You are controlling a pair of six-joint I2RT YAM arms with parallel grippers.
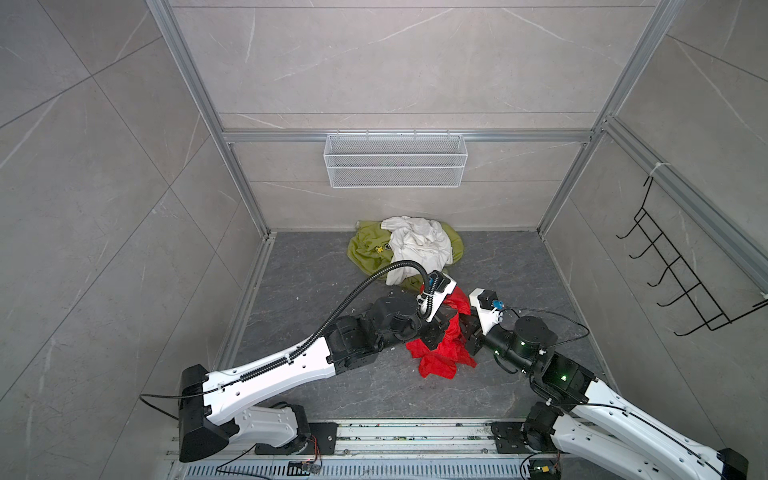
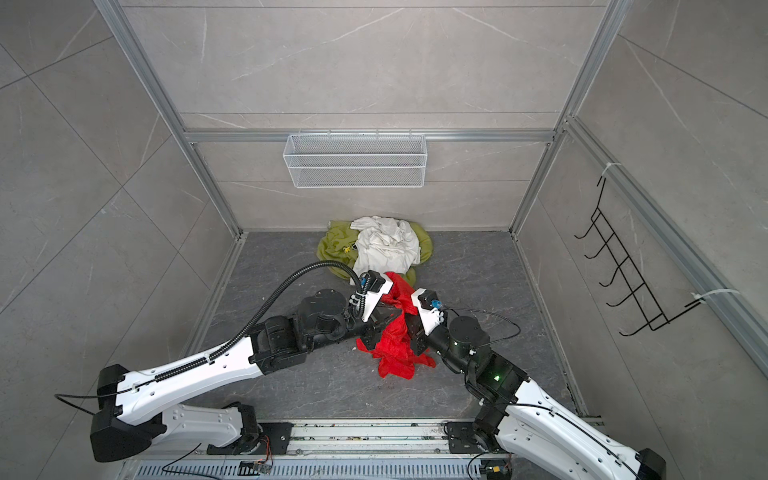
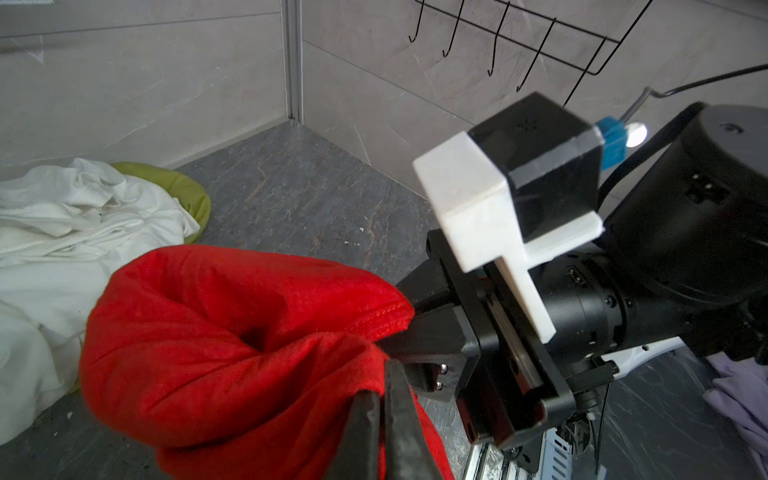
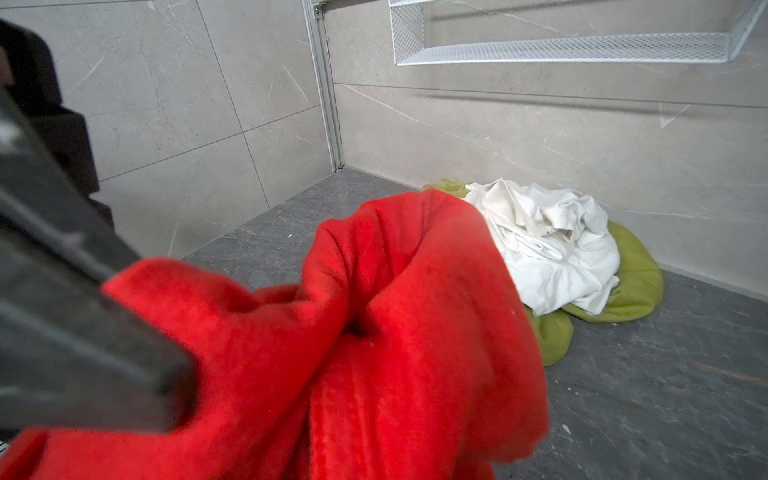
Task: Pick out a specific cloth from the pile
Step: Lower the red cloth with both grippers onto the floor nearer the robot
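Note:
The red cloth (image 1: 449, 349) is hanging clear of the pile, so I should keep lowering it with both grippers until it lies on the open floor (image 1: 409, 369), then let go.
The red cloth (image 1: 439, 360) (image 2: 394, 358) hangs bunched between my two grippers over the front middle of the floor, its lower folds resting on the floor. My left gripper (image 1: 441, 328) (image 3: 380, 384) is shut on a fold of it. My right gripper (image 1: 467, 326) (image 3: 409, 320) faces the left one and is shut on the cloth's stitched hem; in the right wrist view the red cloth (image 4: 395, 332) covers its jaws. The pile (image 1: 419, 245) lies behind against the back wall: a white cloth (image 2: 386, 245) (image 4: 548, 241) on an olive-green one (image 1: 365, 249) (image 4: 636, 282).
A white wire basket (image 1: 395, 160) hangs on the back wall. A black hook rack (image 1: 681, 282) is fixed to the right wall. Both arm bases sit on the metal rail (image 1: 415, 436) at the front. A pale lilac fabric (image 3: 739, 399) lies beyond the right arm.

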